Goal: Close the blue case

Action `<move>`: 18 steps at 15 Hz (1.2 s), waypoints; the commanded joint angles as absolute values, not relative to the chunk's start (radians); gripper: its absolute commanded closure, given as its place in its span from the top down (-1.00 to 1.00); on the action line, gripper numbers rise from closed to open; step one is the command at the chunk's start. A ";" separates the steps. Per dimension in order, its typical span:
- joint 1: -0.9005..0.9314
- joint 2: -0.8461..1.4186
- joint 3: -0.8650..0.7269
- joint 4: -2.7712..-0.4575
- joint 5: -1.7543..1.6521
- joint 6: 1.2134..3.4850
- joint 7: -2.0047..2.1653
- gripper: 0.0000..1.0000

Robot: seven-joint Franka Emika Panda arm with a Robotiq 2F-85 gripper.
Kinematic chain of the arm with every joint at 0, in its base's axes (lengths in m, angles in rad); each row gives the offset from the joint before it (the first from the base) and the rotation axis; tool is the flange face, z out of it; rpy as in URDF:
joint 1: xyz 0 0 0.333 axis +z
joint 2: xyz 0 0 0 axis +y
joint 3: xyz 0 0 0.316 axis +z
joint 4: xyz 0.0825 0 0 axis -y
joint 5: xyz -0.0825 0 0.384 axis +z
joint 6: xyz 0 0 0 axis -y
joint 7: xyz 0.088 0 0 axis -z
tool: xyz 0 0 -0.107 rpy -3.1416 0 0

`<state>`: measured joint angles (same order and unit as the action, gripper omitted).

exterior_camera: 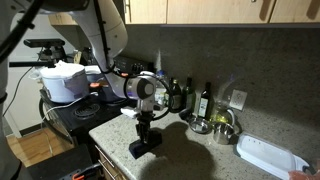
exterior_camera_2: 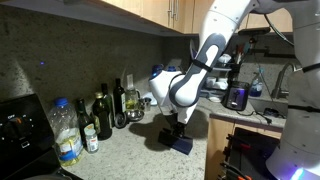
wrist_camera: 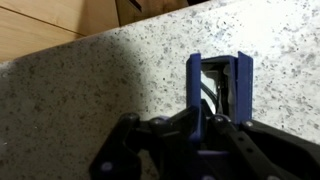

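Observation:
My gripper's fingers are pinching only one blue side [wrist_camera: 193,84] of the open case. Next, I open them, lift clear and then squeeze that side and the other side [wrist_camera: 244,86] of the case together.
The blue case [wrist_camera: 218,80] stands open on the speckled counter. In the wrist view I look down into it, with two dark blue walls and a pale inside. My gripper [wrist_camera: 196,128] is directly over it, with its black fingers closed on either side of the case's left blue wall. In both exterior views the gripper [exterior_camera: 147,126] [exterior_camera_2: 178,126] points straight down onto the dark blue case [exterior_camera: 142,149] [exterior_camera_2: 181,144] near the counter's front edge.
Several bottles [exterior_camera: 205,100] [exterior_camera_2: 102,115] and a metal bowl [exterior_camera: 200,125] stand by the backsplash. A white tray [exterior_camera: 270,157] lies farther along the counter. A water bottle [exterior_camera_2: 66,130] and a white cooker [exterior_camera: 65,80] are nearby. The counter edge [wrist_camera: 60,50] is close.

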<state>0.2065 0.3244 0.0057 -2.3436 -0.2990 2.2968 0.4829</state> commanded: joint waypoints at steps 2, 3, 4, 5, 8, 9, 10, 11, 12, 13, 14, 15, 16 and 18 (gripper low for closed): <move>0.233 0.343 0.004 -2.304 -0.316 2.245 0.508 -0.92; 0.235 0.342 0.005 -2.300 -0.313 2.242 0.505 -0.59; 0.237 0.340 0.007 -2.298 -0.311 2.239 0.503 -0.37; 0.237 0.339 0.009 -2.296 -0.308 2.237 0.498 -0.26; 0.239 0.335 0.014 -2.293 -0.298 2.231 0.488 0.21; 0.237 0.336 0.015 -2.290 -0.298 2.230 0.485 0.35; 0.236 0.336 0.016 -2.287 -0.297 2.228 0.483 0.48; 0.236 0.333 0.018 -2.287 -0.294 2.226 0.481 0.61; 0.235 0.331 0.019 -2.286 -0.293 2.227 0.479 0.64; 0.235 0.330 0.020 -2.286 -0.292 2.228 0.479 0.72; 0.234 0.328 0.020 -2.287 -0.292 2.229 0.479 0.73; 0.234 0.325 0.021 -2.287 -0.290 2.230 0.477 0.78; 0.233 0.322 0.021 -2.288 -0.290 2.230 0.477 0.68; 0.233 0.309 0.021 -2.293 -0.290 2.233 0.478 0.68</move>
